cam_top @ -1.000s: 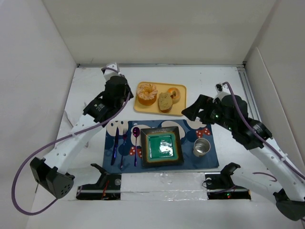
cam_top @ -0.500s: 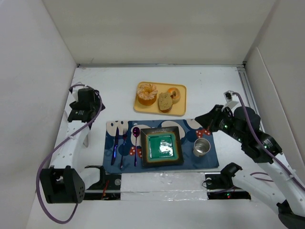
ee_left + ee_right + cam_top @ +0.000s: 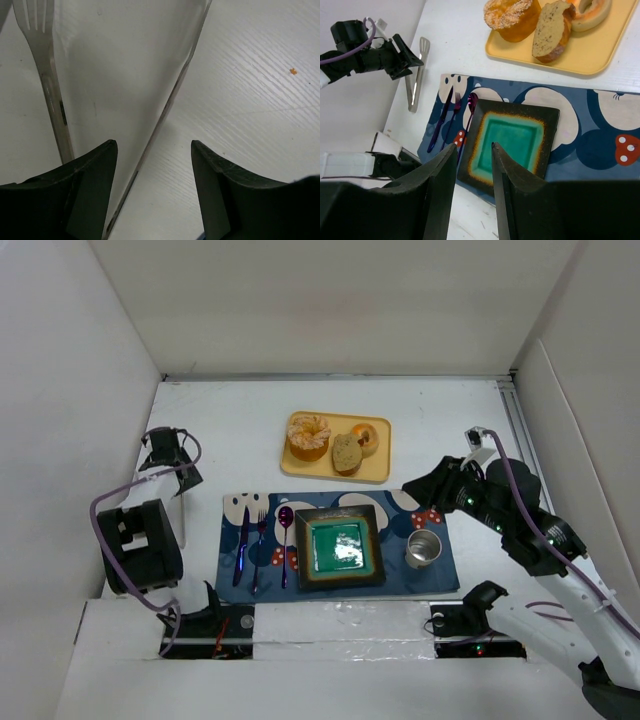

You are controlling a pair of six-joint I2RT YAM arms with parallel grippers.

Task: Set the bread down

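The metal tongs point(image 3: 417, 84) rest by the side wall, well away from my right gripper. Next, my left gripper carries them above the yellow tray point(image 3: 340, 446) and passes them over.
The bread lies on a yellow tray point(image 3: 372, 470) at the back middle: an orange lobed bun point(image 3: 308, 436), a tan slice point(image 3: 347, 452) and a golden bagel point(image 3: 367, 436). The right wrist view shows the same bun point(image 3: 512, 17), slice point(image 3: 551, 31) and bagel point(image 3: 592, 12) at its top. My left gripper point(image 3: 170, 455) hovers far left, away from the tray, open with nothing held point(image 3: 153, 145). My right gripper point(image 3: 415, 485) hangs right of the tray above the mat, its jaws narrowly apart and empty point(image 3: 473, 147).
Metal tongs point(image 3: 50, 100) lie under my left gripper by the left wall. A blue placemat point(image 3: 445, 575) holds a green square plate point(image 3: 338, 546), a knife point(image 3: 241, 545), a fork point(image 3: 259, 550), a spoon point(image 3: 285, 540) and a metal cup point(image 3: 423, 548).
My left arm swung from beside the tray to the table's left edge and folded back, its gripper opening. My right gripper drew back from the tray and its jaws narrowed.
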